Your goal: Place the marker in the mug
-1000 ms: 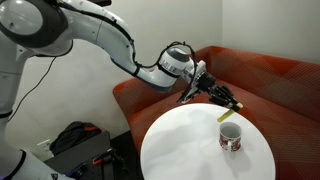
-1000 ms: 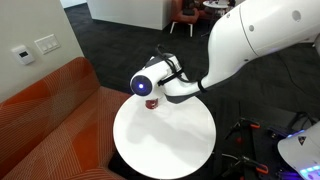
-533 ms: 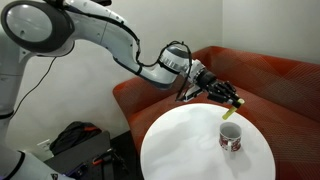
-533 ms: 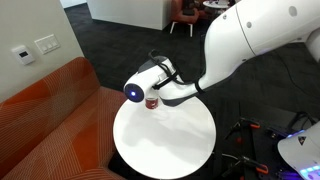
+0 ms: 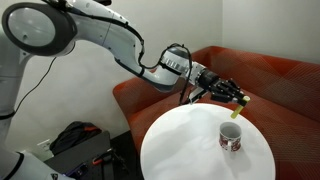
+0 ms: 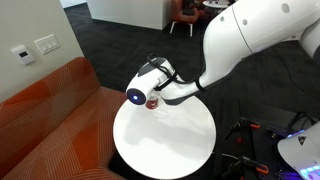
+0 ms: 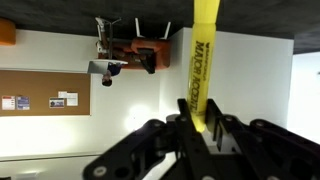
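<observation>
The marker (image 5: 240, 107) hangs over the mug toward its far side, so I should pull my gripper back and lower the marker into the mug's opening (image 5: 230, 130) before letting go.
The white mug (image 5: 231, 138) with dark red markings stands on the round white table (image 5: 190, 145); in an exterior view only a sliver of it (image 6: 151, 102) shows behind the wrist. My gripper (image 5: 238, 99) is shut on the yellow-green marker (image 5: 235, 113), which hangs from the fingertips above the mug, slightly to its far side. In the wrist view the marker (image 7: 201, 65) sticks straight out from between the closed fingers (image 7: 197, 125), and the mug is out of view there.
An orange-red sofa (image 5: 270, 80) curves behind the table and also shows in an exterior view (image 6: 50, 120). A dark bag (image 5: 75, 140) lies on the floor beside the robot base. The table (image 6: 170, 140) carries nothing besides the mug.
My gripper has moved a little toward the sofa with the marker. The mug has not moved.
</observation>
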Motion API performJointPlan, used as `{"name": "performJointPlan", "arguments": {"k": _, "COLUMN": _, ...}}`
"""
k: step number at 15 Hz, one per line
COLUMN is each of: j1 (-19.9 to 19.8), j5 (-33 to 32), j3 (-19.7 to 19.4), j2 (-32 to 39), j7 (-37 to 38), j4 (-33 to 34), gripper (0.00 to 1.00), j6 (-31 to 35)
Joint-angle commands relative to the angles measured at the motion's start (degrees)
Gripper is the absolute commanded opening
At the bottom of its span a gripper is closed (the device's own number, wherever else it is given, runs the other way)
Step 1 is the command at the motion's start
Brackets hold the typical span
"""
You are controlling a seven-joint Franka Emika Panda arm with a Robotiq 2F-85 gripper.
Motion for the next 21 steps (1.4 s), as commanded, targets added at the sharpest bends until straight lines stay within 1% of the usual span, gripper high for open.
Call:
{"name": "performJointPlan", "arguments": {"k": 1, "j1": -2.77, "j5": -5.58, "j3": 3.41, "j2": 0.32, "j7": 7.47, "j4": 0.53, "gripper": 0.05, "j6": -5.33}}
{"name": "performJointPlan", "arguments": {"k": 4, "j1": -4.74, "j5": -8.03, "j3": 5.93, "j2": 0.73, "j7": 10.58, "j4": -0.07, "gripper": 0.05, "j6": -7.72}}
{"name": "performJointPlan", "arguments": {"k": 9, "j1": -6.69, "j5": -9.23, "j3": 9.05, "j2": 2.29, "j7": 12.91, "j4": -1.13, "gripper": 0.05, "j6": -9.50}}
{"name": "performJointPlan", "arguments": {"k": 17, "j1": -7.57, "j5": -10.46, "j3": 11.38, "j2": 4.96, "j7": 12.77, "j4": -0.93, "gripper": 0.05, "j6": -8.35}}
{"name": "performJointPlan", "arguments": {"k": 21, "j1": -8.15, "j5": -10.29, "j3": 12.45, "j2": 6.28, "j7": 11.55, "j4": -0.44, "gripper": 0.05, "j6": -7.54}}
